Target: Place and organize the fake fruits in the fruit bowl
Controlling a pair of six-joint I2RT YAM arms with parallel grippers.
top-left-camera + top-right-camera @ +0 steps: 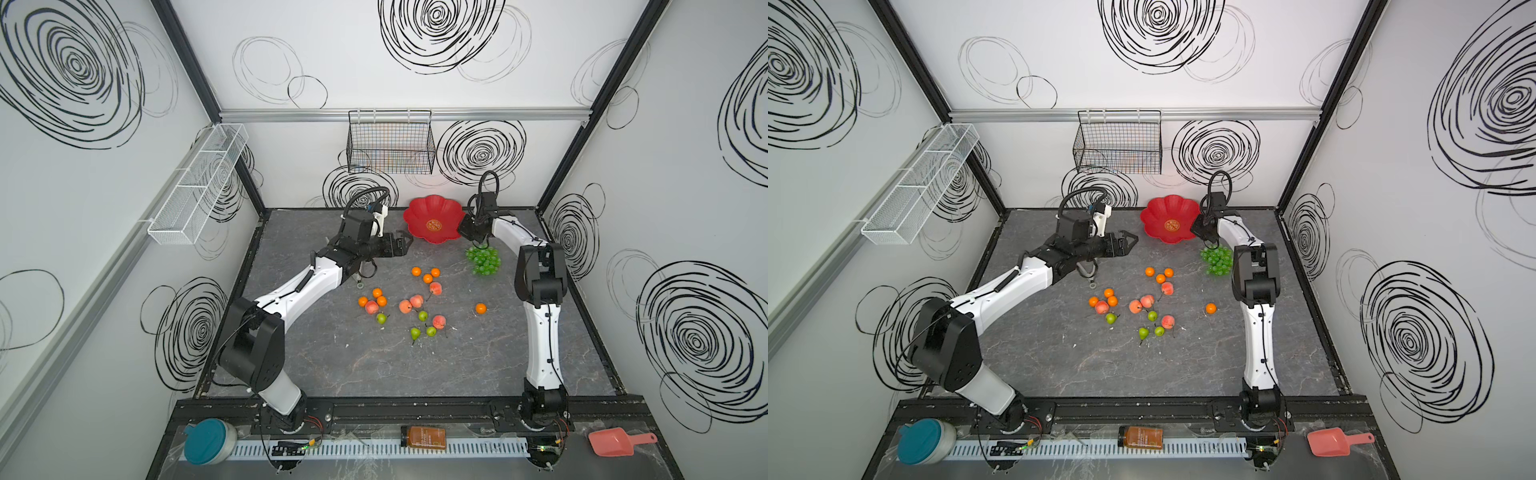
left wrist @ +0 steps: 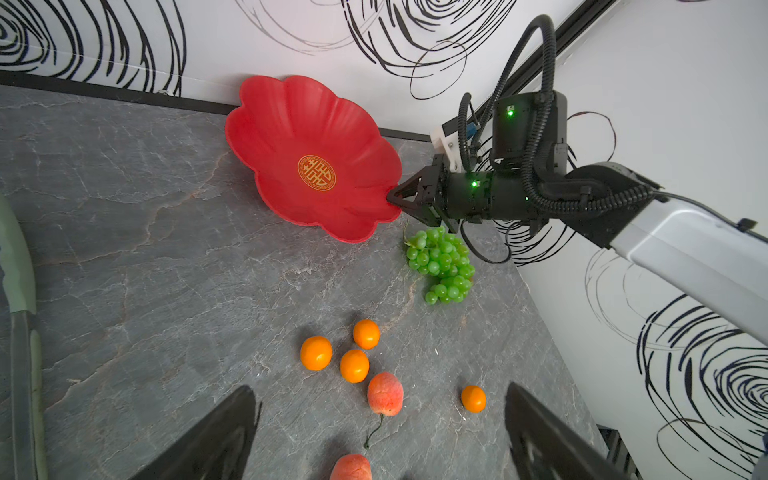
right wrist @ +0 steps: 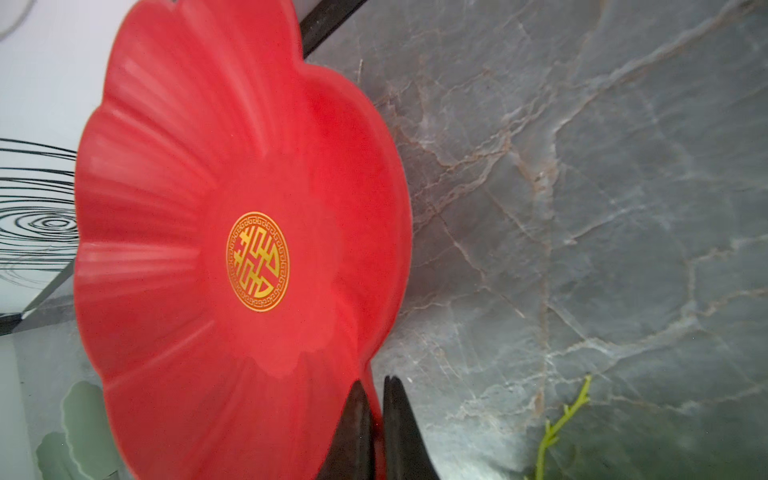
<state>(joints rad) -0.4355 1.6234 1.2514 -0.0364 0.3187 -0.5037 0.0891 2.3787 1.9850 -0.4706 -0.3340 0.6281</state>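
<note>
The red fruit bowl [image 1: 1169, 220] faces up and the space behind the tangerines is open, so my right gripper should keep moving the bowl until it rests there.
The red fruit bowl [image 1: 424, 210] [image 1: 1158, 210] with the gold mark sits at the back of the table and holds no fruit; it looks tilted. My right gripper [image 1: 461, 228] [image 3: 376, 384] is shut on the bowl's rim [image 3: 376, 415], as the left wrist view also shows [image 2: 390, 198]. The green grapes [image 1: 483, 259] [image 2: 442, 264] lie just in front of it. Tangerines [image 1: 428, 277], peaches [image 1: 435, 287] and pears [image 1: 415, 332] are scattered mid-table, and one tangerine [image 1: 481, 308] lies apart. My left gripper [image 1: 409, 241] [image 2: 380, 386] hovers open left of the bowl, holding nothing.
A black wire basket [image 1: 390, 143] hangs on the back wall and a white mesh shelf [image 1: 195, 183] on the left wall. On the front ledge are a teal-lidded tub [image 1: 208, 440], an amber bottle [image 1: 423, 437] and a pink scoop [image 1: 615, 441].
</note>
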